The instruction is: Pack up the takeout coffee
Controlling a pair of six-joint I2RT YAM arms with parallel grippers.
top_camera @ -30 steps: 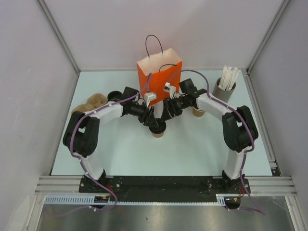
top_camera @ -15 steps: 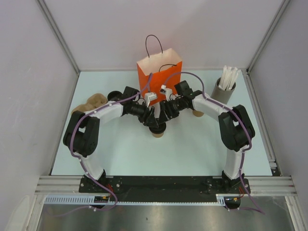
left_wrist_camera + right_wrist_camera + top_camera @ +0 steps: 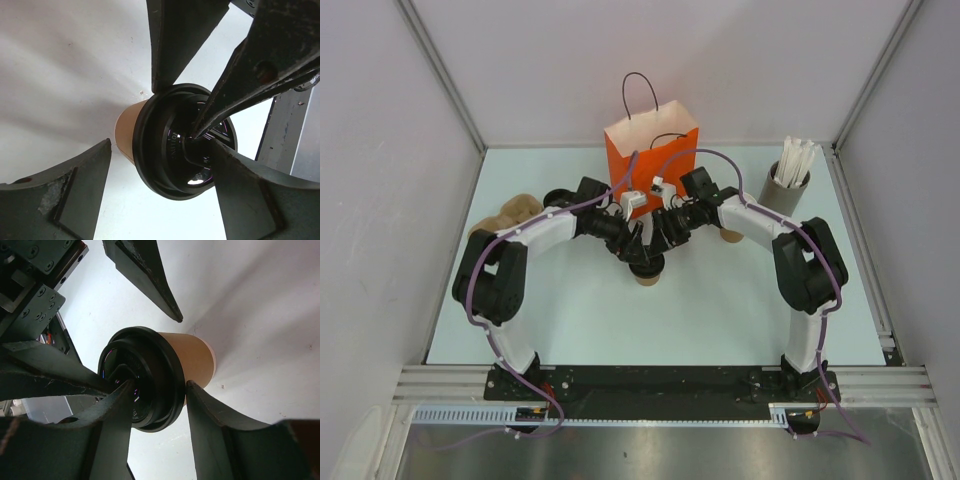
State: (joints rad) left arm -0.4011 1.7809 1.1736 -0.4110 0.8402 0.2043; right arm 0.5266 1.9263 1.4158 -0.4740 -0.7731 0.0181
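The lid's middle (image 3: 194, 149) has one finger of my left gripper at it, and the other finger is clear of the cup. Next, my left gripper should move back first and then close in on the lid's rim (image 3: 154, 183).
The takeout coffee, a tan paper cup (image 3: 646, 277) wearing its black lid (image 3: 647, 265), stands mid-table in front of the bag. Both grippers hang over it. My left gripper (image 3: 632, 248) (image 3: 159, 150) is open: one finger rests at the lid's (image 3: 170, 150) centre, the other stands clear of the cup wall (image 3: 127, 127). My right gripper (image 3: 660, 242) (image 3: 160, 387) pinches half the lid (image 3: 150, 370), one finger in the lid's middle and the other against the rim just above the cup's side (image 3: 192, 357).
An orange paper bag (image 3: 650, 150) with black handles stands open just behind the grippers. A grey cylinder of white sticks (image 3: 787, 180) is at back right, another tan cup (image 3: 731, 236) beside the right arm. A tan cup carrier and black lids (image 3: 557, 198) lie at left.
My right gripper has slid a little left and its jaws have narrowed onto the lid. The left gripper's jaws have widened. The cup has stayed in place.
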